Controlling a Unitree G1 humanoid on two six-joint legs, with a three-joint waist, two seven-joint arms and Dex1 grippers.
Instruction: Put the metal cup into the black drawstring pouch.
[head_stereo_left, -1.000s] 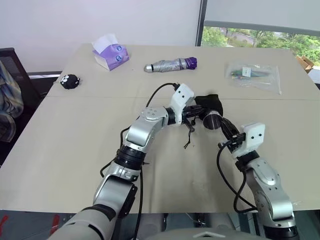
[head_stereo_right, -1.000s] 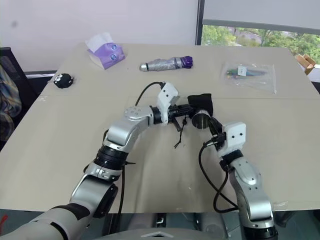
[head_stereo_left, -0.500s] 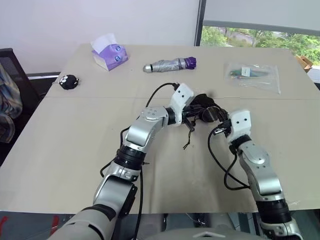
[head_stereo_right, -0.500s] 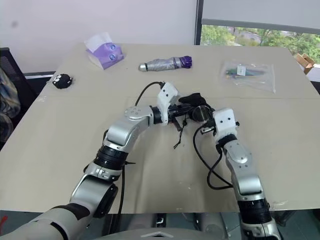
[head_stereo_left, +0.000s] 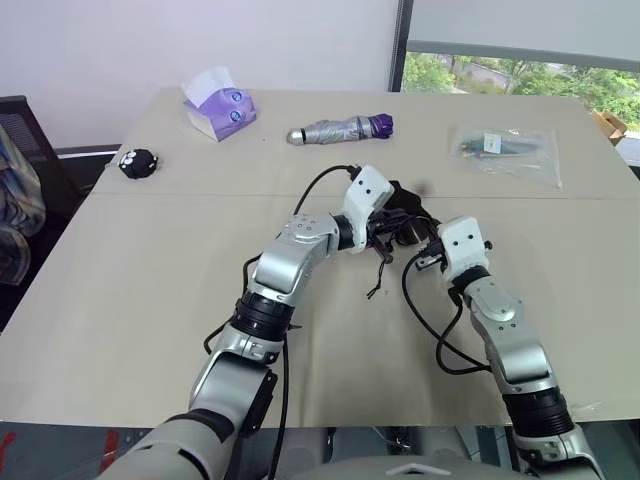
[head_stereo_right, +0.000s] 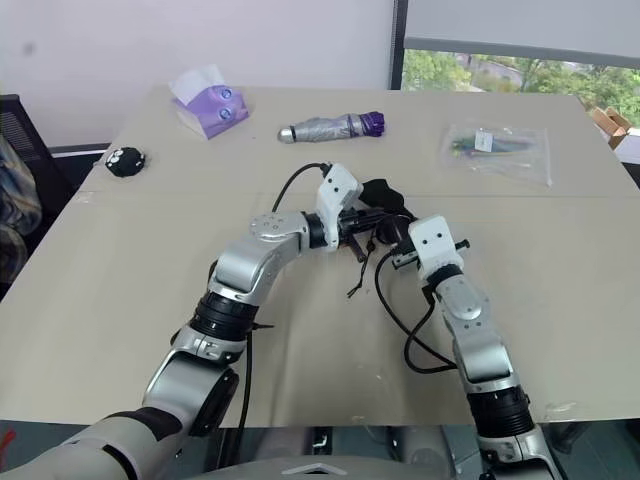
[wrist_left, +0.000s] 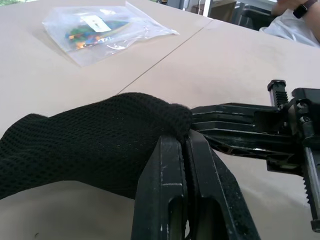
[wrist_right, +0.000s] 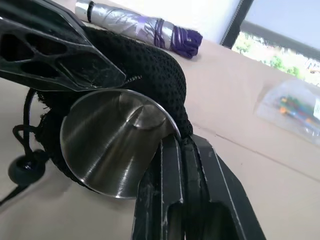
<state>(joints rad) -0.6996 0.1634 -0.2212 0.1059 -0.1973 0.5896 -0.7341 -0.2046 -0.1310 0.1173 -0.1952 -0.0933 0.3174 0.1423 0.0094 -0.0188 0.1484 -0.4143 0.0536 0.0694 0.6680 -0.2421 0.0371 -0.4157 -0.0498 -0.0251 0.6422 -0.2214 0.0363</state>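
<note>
The metal cup's body (wrist_right: 117, 142) is inside the black pouch, so my right gripper should next lift a little and then let go, while my left gripper keeps hold of the pouch.
The black drawstring pouch (wrist_right: 150, 65) hangs above the table's middle, and my left gripper (wrist_left: 181, 142) is shut on its rim. The metal cup (wrist_right: 112, 145), shiny with its open mouth facing the right wrist camera, sits partly inside the pouch's mouth, mesh wrapped around its far side. Shut on the cup's rim is my right gripper (wrist_right: 172, 145). In the head views both grippers meet at the pouch (head_stereo_left: 405, 203), the left gripper (head_stereo_left: 388, 228) just left of the right gripper (head_stereo_left: 420, 240). The pouch's cord (head_stereo_left: 378, 272) dangles to the table.
At the back of the table lie a folded silver umbrella (head_stereo_left: 340, 129), a purple tissue box (head_stereo_left: 220, 108), a small black ball (head_stereo_left: 139, 162) and a clear plastic bag (head_stereo_left: 505, 148). A person's arm (wrist_left: 295, 15) shows beyond the table's right edge.
My right gripper has carried the cup forward and left, still in the pouch's mouth, and rolled a little. The left gripper has stayed put, but the pouch has tilted and shifted left.
</note>
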